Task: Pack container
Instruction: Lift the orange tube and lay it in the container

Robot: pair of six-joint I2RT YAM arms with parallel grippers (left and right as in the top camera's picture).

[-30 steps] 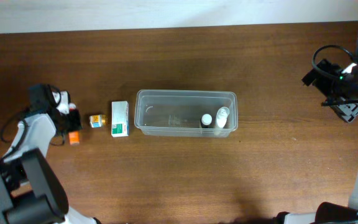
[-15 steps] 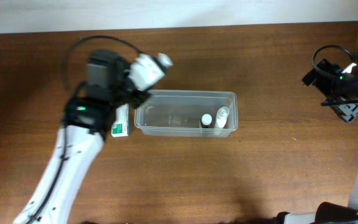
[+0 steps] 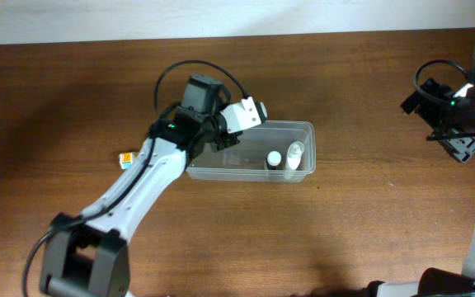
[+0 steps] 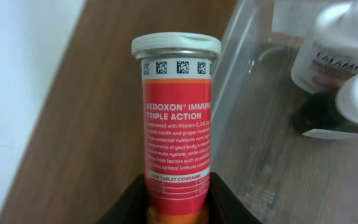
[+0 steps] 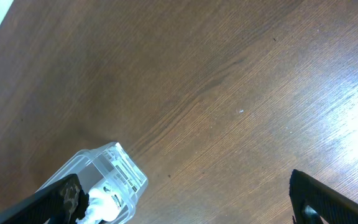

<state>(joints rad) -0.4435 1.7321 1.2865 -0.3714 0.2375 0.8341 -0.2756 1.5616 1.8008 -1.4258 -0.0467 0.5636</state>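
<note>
The Redoxon tube (image 4: 178, 124) is lined up along the container, and the container's bottom beside the bottles (image 3: 252, 148) is free. My left gripper should keep moving the tube down until it is inside.
The clear plastic container (image 3: 308, 126) lies mid-table with two small white-capped bottles (image 3: 284, 157) at its right end. My left gripper (image 3: 221, 136) is over the container's left end, shut on a red Redoxon tube (image 4: 178, 124) with a white cap. In the left wrist view the gripper (image 4: 178, 190) holds the tube's lower end, beside the container wall (image 4: 229, 62). My right gripper (image 3: 460, 147) is open and empty at the far right. In its wrist view the gripper (image 5: 194, 199) is open, and the container's end (image 5: 128, 176) shows at lower left.
A small yellow and orange box (image 3: 126, 159) lies left of the container, partly under my left arm. The white-and-green carton is hidden under that arm. A dark bottle (image 4: 328, 112) and a white labelled one (image 4: 347, 50) stand inside the container.
My left arm has swung from the far left of the table to over the container's left end, carrying the red tube. The right arm has not moved.
</note>
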